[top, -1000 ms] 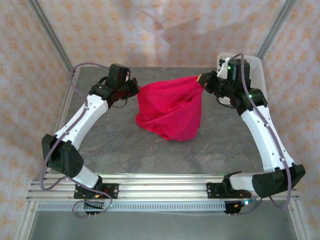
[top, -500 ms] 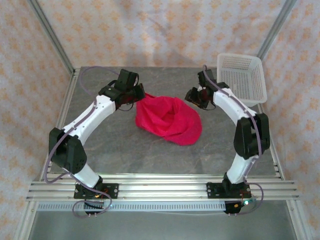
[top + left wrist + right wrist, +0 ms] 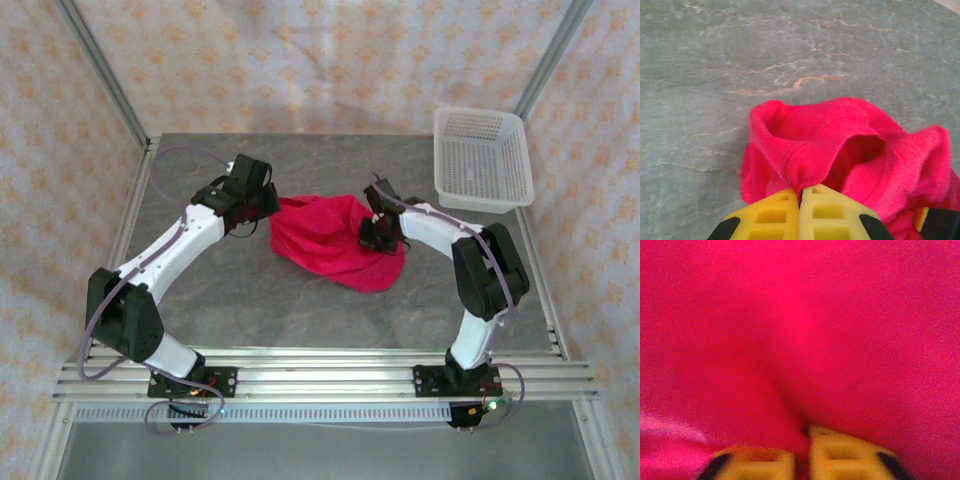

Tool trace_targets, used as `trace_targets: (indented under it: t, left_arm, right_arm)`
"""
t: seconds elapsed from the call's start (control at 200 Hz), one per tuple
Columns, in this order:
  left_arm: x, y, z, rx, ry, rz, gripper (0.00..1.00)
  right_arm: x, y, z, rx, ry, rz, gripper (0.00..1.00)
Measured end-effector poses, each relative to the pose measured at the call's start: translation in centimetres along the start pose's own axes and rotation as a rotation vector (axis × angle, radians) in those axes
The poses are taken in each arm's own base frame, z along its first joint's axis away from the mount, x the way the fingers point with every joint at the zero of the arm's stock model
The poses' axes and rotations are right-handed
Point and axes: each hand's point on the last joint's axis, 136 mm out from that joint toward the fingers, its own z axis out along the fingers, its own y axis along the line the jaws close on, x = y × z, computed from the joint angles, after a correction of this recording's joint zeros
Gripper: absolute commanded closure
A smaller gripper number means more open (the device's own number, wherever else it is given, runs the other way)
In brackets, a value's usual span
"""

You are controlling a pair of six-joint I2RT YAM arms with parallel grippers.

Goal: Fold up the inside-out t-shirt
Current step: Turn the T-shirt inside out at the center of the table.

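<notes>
My left gripper should bring that fold [image 3: 805,167], the hem fold, across to my right gripper, because my right gripper is pinching a crease low in the t-shirt's heap [image 3: 790,402], away from it.
The inside-out t-shirt [image 3: 330,245] is a crimson-red heap bunched in the middle of the table. My left gripper [image 3: 272,203] is at the heap's upper left edge, shut on a stitched hem fold. In the left wrist view that fold of the t-shirt [image 3: 840,150] rises straight out of the closed yellow tips of the left gripper [image 3: 802,192]. My right gripper [image 3: 372,240] rests low on the heap's right part. Up close in the right wrist view, red cloth of the t-shirt [image 3: 800,330] creases into the right gripper [image 3: 802,437], whose fingers are shut on it.
A white mesh basket [image 3: 480,155] stands at the back right corner. The grey marbled table [image 3: 250,300] has bare room in front of and behind the heap. Metal rails run along the near edge by the arm bases.
The right gripper dropped the raised shirt corner near the basket, swung down and left, and shut on the heap's right side. The shirt collapsed from a stretched tent into a low heap. The left grip stayed.
</notes>
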Motion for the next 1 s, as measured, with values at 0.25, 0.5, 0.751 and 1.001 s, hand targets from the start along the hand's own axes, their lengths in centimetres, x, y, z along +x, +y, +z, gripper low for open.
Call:
trace_targets:
  t: [0.25, 0.5, 0.751, 1.001]
  left_arm:
    - [1.9, 1.7, -0.7, -0.049, -0.007, 0.029, 0.78]
    - [5.2, -5.5, -2.8, 0.063, -0.047, 0.355, 0.37]
    - [8.7, -11.7, -0.9, 0.264, 0.036, 0.472, 0.37]
    - [14.8, -11.8, 6.5, 0.224, 0.216, 0.573, 0.28]
  right_arm:
    - [2.6, -2.1, -2.3, -0.075, -0.06, 0.018, 1.0]
    - [3.1, -0.2, -3.2, -0.253, -0.105, 0.046, 1.0]
    - [1.3, 0.9, -6.1, -0.358, -0.218, 0.065, 1.0]
    - [1.0, 0.8, -6.4, -0.366, -0.227, 0.075, 1.0]
